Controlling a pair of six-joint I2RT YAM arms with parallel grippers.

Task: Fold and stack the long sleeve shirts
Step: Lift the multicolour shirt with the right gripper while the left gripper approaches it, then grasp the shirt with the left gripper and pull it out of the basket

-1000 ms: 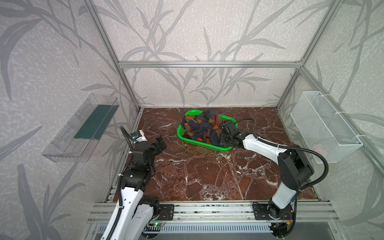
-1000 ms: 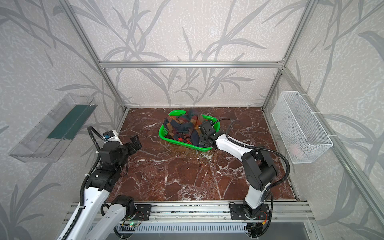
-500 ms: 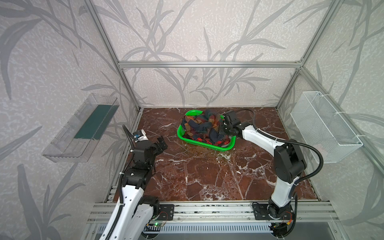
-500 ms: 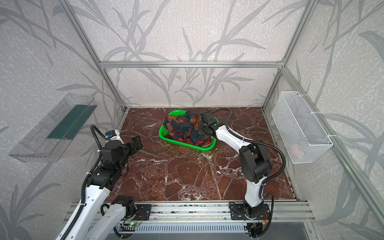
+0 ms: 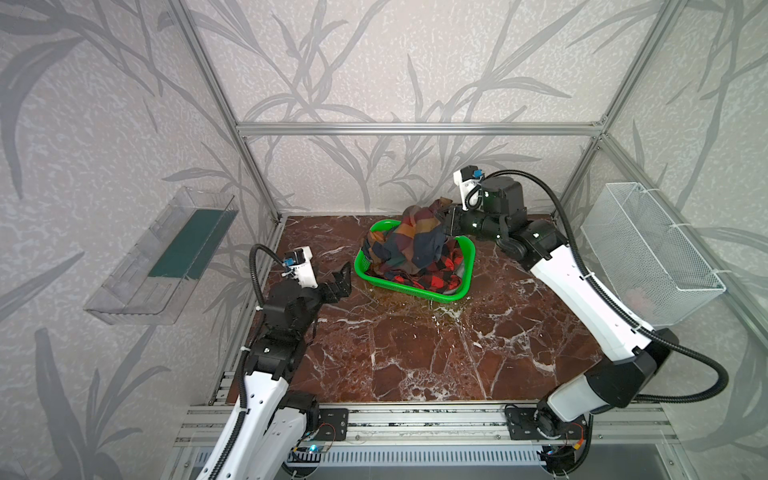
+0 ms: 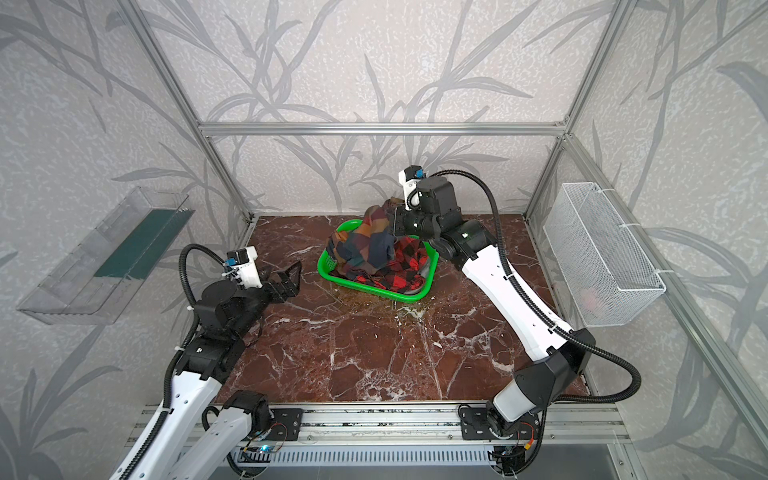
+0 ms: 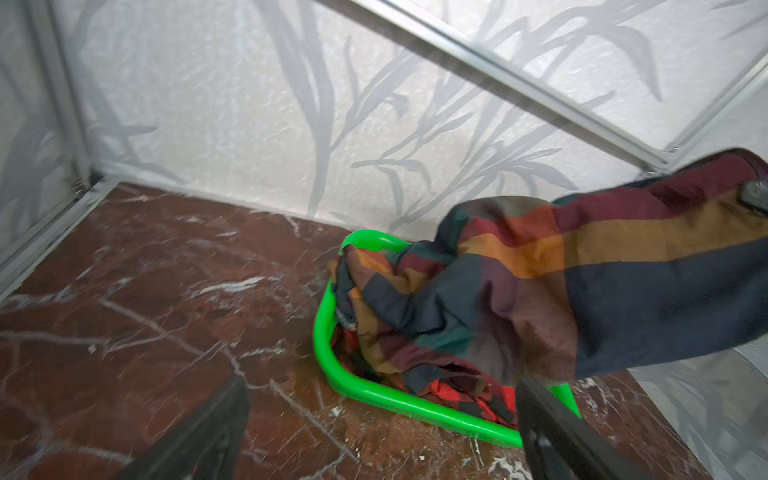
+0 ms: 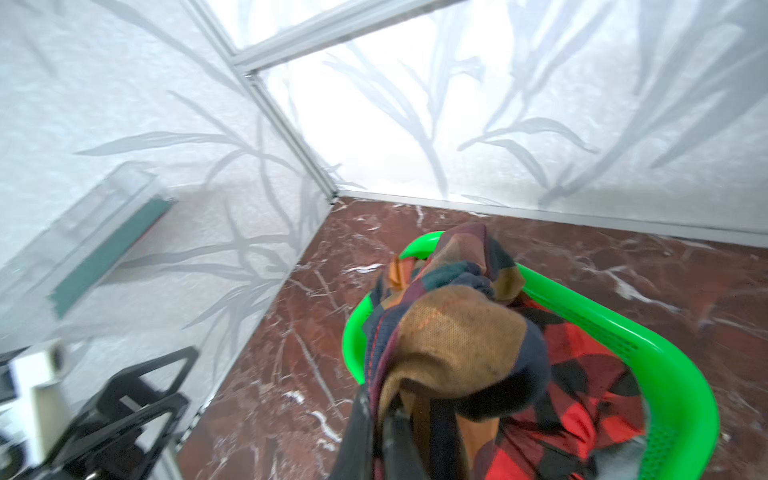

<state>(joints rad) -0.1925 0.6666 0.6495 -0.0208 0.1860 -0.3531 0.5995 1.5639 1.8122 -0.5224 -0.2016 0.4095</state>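
The green basket (image 5: 416,289) takes up the folding space under the shirt. My left gripper should take the shirt (image 5: 409,249) so that my right gripper is free to pull the basket out of the way.
A crumpled long sleeve shirt in navy, orange, green and red blocks (image 5: 411,241) (image 6: 370,237) is partly lifted out of a green basket (image 5: 467,266) (image 6: 328,266). My right gripper (image 5: 446,220) (image 6: 392,222) (image 8: 382,419) is shut on a fold of it, above the basket's far right side. Under it lies a red-and-black check shirt (image 5: 436,274) (image 8: 582,374), still in the basket. My left gripper (image 5: 343,280) (image 6: 296,279) (image 7: 382,390) hangs open and empty just left of the basket (image 7: 328,353).
A clear plastic bin (image 5: 166,257) hangs on the left wall and a white wire basket (image 5: 648,249) on the right wall. Aluminium frame posts stand at the back corners. The marble tabletop (image 5: 415,353) stretches in front of the basket.
My right gripper closed on the block-plaid shirt and rose toward the back, pulling the cloth up out of the basket. The left arm barely shifted.
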